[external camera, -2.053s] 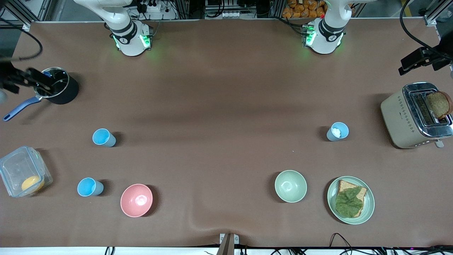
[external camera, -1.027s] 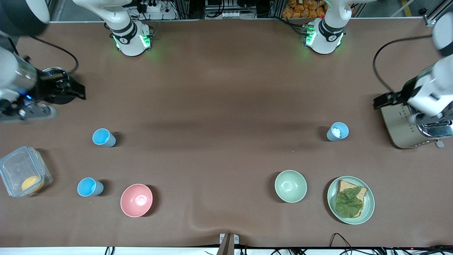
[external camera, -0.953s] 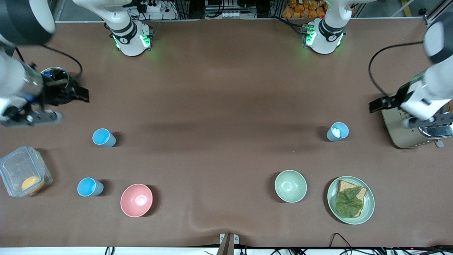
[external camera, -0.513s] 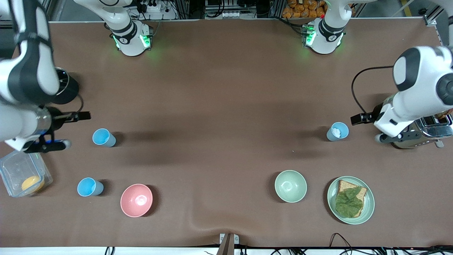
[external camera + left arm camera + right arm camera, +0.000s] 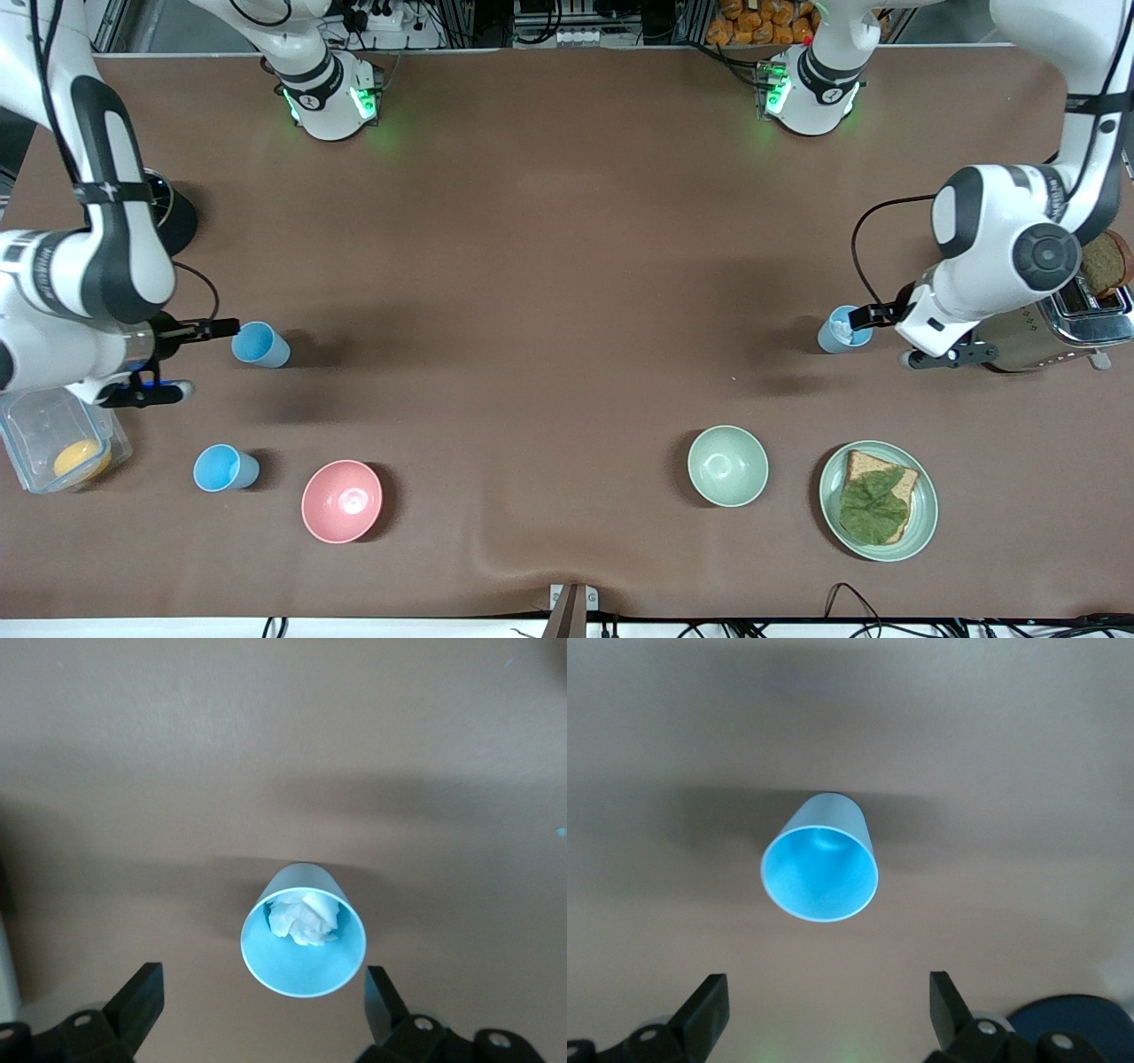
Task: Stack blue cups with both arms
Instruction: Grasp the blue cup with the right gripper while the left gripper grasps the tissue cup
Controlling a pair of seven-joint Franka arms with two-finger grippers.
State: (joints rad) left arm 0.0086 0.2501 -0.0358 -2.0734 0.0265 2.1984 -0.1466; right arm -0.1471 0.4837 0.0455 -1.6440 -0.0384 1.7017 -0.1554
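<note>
I expect the crumpled white paper (image 5: 304, 917) to stay inside the paler cup (image 5: 836, 331) when I carry the cup, because the paper sits well below the cup's rim.
Three blue cups stand upright on the brown table. One blue cup (image 5: 260, 344) is toward the right arm's end; my right gripper (image 5: 220, 329) is open beside it, fingers apart from it. The right wrist view shows this empty cup (image 5: 821, 870) ahead of the open right gripper (image 5: 827, 1005). A paler cup (image 5: 844, 329) holding crumpled white paper stands toward the left arm's end. My left gripper (image 5: 873, 312) is open right beside it. In the left wrist view that cup (image 5: 304, 930) sits between the spread fingers of the left gripper (image 5: 261, 1001). A bright sky-blue cup (image 5: 225, 468) stands nearer the camera.
A pink bowl (image 5: 342, 501) stands beside the bright cup. A green bowl (image 5: 727, 465) and a green plate (image 5: 828, 509) with bread and a leaf stand nearer the camera. A toaster (image 5: 1094, 323), a dark pot (image 5: 173, 221) and a clear container (image 5: 35, 443) sit at the table's ends.
Both arms have swung in from the table's ends and come down. Each open gripper now sits beside a cup. No cup has moved.
</note>
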